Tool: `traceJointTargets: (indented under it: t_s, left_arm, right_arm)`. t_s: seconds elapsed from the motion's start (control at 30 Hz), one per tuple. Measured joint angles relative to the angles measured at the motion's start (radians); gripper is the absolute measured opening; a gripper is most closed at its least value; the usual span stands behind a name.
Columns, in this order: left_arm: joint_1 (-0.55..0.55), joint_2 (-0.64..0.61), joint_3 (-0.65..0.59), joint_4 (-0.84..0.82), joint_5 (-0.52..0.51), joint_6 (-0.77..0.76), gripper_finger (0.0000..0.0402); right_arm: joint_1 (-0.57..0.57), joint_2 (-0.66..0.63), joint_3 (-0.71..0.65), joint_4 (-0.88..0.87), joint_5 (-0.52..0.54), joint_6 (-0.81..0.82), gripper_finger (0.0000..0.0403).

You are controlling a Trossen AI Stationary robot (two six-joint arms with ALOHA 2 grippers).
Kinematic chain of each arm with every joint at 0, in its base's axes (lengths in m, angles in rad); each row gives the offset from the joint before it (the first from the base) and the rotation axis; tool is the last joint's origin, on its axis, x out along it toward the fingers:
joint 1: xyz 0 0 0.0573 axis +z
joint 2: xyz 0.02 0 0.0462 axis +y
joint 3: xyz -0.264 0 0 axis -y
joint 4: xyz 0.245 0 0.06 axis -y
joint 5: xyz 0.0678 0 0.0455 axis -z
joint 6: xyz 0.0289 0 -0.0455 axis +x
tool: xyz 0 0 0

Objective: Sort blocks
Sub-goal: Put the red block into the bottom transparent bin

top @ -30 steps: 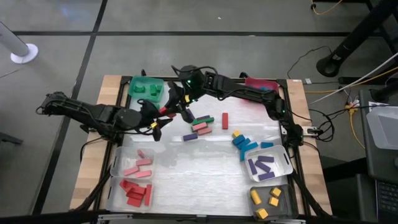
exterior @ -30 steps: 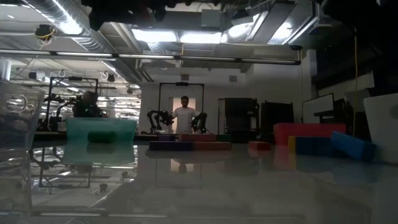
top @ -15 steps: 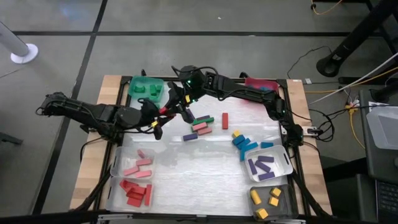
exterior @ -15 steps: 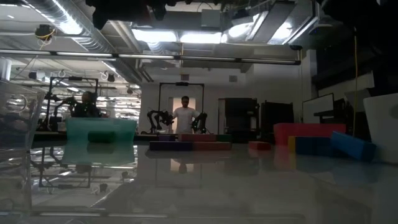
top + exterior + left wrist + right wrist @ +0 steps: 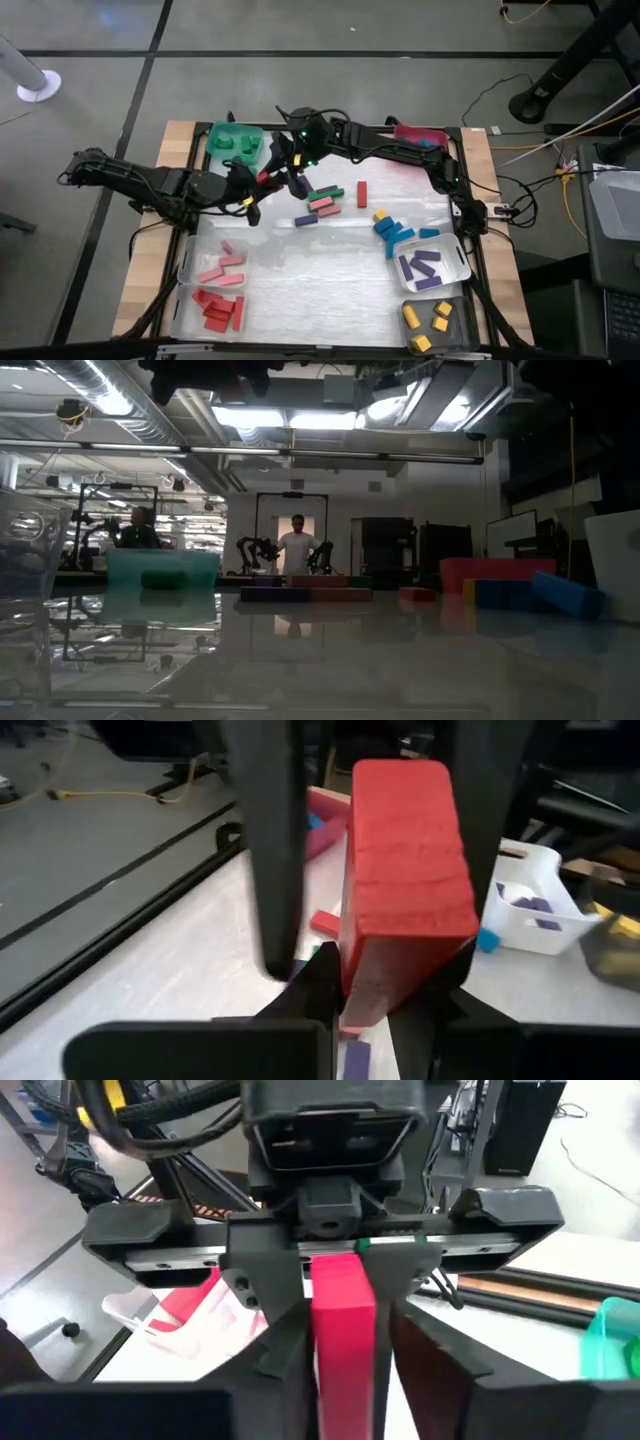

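Note:
The bin of red blocks (image 5: 212, 312) is on the left gripper's side, a long way across from the right gripper's base, so the robot should take the red block (image 5: 264, 178) there with its left gripper.
A red block (image 5: 405, 870) hangs in the air between my two grippers, over the table's far left part, near the green bin (image 5: 236, 143). My left gripper (image 5: 375, 990) comes from the left and is shut on the block's near end. My right gripper (image 5: 350, 1380) faces it from the right. Its fingers (image 5: 265, 840) stand apart on either side of the block's other end, with a gap showing on one side. In the high view the two grippers meet at the block (image 5: 270, 177). Loose blocks (image 5: 325, 200) lie on the white mat. My left gripper pinches the red block's end (image 5: 385, 995) between its two fingers, coming from the table's left. The block sticks out forward past the fingertips, lifted clear of the table. My right gripper's fingers flank the block's other end; whether one of them touches it, I cannot tell.
The green bin holds green blocks. A red bin (image 5: 420, 133) stands at the far right. Near left are a clear bin of pink blocks (image 5: 215, 265) and red blocks (image 5: 220, 310). Near right are purple blocks (image 5: 428, 265), yellow blocks (image 5: 430, 320) and loose blue blocks (image 5: 392, 230).

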Motion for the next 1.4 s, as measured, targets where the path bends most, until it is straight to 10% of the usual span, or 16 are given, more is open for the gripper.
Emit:
traceJointTargets:
  t_s: [0.2,0.57,0.87,1.4]
  left_arm:
    - [-0.02,-0.055,0.0,-0.117,0.171,-0.067,0.0038]
    - [-0.165,-0.143,0.0,-0.432,0.864,-0.391,0.005]
    - [-0.349,-0.056,-0.001,-0.468,0.894,-0.454,0.0048]
    - [-0.559,0.223,0.0,-0.386,0.901,-0.672,0.0073]
  right_arm:
    - [0.001,-0.03,0.0,-0.084,0.024,0.003,0.0189]
    - [-0.001,-0.107,0.003,-0.539,0.222,0.024,0.0216]
    - [-0.003,-0.08,-0.149,-0.64,0.487,0.259,0.0211]
    - [-0.002,-0.01,-0.464,-0.043,0.608,0.341,0.0211]
